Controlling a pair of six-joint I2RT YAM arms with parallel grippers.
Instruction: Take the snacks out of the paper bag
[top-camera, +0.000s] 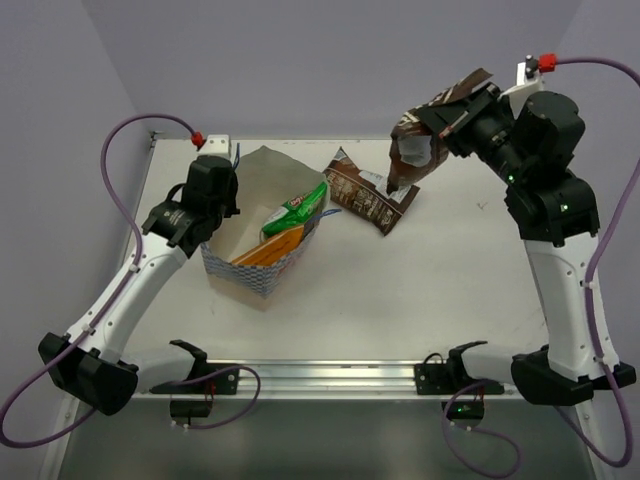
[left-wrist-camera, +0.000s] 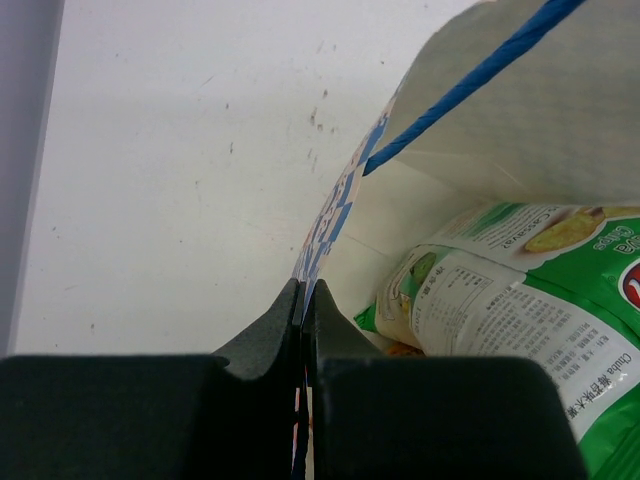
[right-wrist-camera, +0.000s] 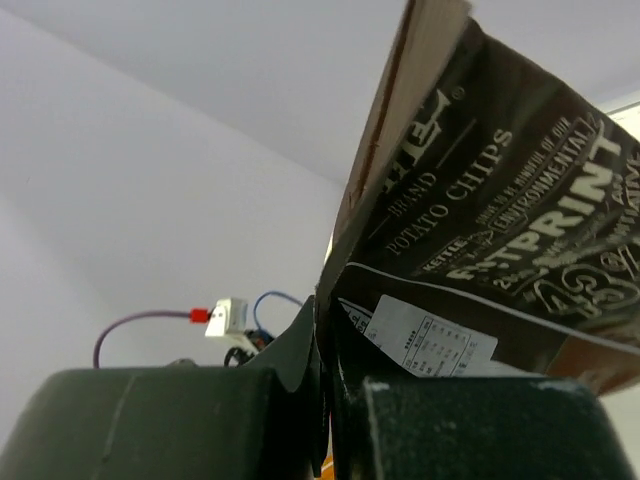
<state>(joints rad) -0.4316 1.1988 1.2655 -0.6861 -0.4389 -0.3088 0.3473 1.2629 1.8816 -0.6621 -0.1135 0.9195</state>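
Observation:
The hanging brown packet (top-camera: 413, 150) is clear of the paper bag, with open table (top-camera: 458, 182) beside the flat packet, so my right gripper continues to that spot and releases.
The paper bag (top-camera: 258, 230) stands upright left of centre, its mouth facing up. A green-and-white packet (top-camera: 297, 209) and an orange packet (top-camera: 268, 251) stick out of it. My left gripper (top-camera: 222, 205) is shut on the bag's wall; the left wrist view shows the checked edge (left-wrist-camera: 330, 225) pinched between the jaws, with the green packet (left-wrist-camera: 520, 310) inside. One dark brown packet (top-camera: 367, 194) lies flat on the table right of the bag. My right gripper (top-camera: 445, 122) is raised at the back right, shut on a second dark brown packet (right-wrist-camera: 500, 210), which hangs in the air (top-camera: 420, 140).
The white table (top-camera: 420, 300) has its front rail (top-camera: 330, 375) at the near edge. Purple walls close in at the back and sides. A blue cord handle (left-wrist-camera: 470, 85) crosses the bag's mouth.

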